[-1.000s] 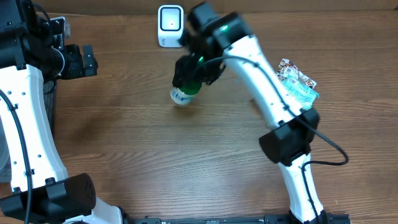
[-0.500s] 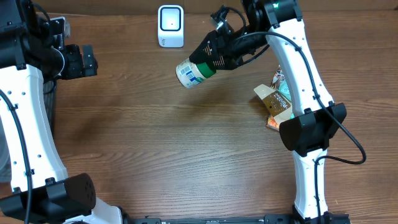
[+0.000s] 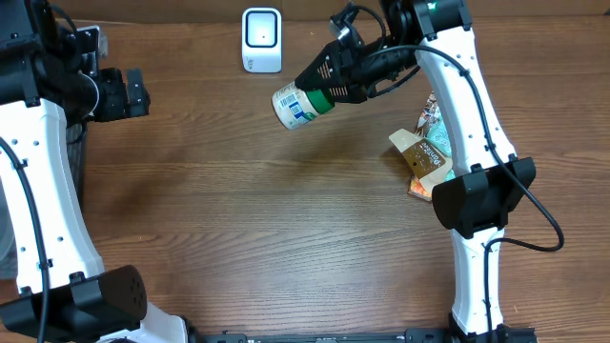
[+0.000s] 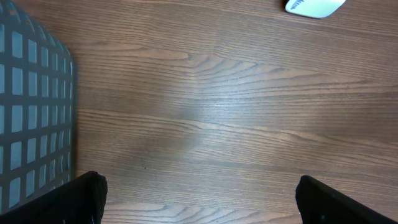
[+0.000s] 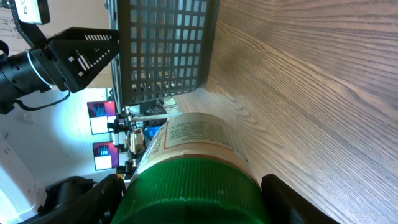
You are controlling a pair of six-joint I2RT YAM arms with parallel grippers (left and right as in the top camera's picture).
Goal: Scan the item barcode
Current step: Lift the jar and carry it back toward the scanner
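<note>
The canister's base [image 3: 286, 106] faces the basket, away from the scanner. Next, my right gripper turns the canister around and brings it over the scanner's window [image 3: 262, 30].
A white canister with a green cap [image 3: 297, 105] hangs above the table, lying on its side with its base pointing left. My right gripper [image 3: 329, 92] is shut on the green cap [image 5: 193, 190], one finger on each side. The white barcode scanner [image 3: 261, 39] stands at the back edge, up and left of the canister; its rim [image 4: 314, 7] shows at the top of the left wrist view. My left gripper [image 3: 133, 92] is open at the far left over bare wood, nothing between its fingertips [image 4: 87, 193].
A grey mesh basket [image 4: 31, 112] stands at the left edge of the table. Several packets [image 3: 424, 152] lie on the right, beside the right arm. Wood grain tabletop fills the middle.
My right arm has swung from the centre toward the back right, carrying the canister up and turning it on its side. The packets on the right stayed visible. The left arm stayed still.
</note>
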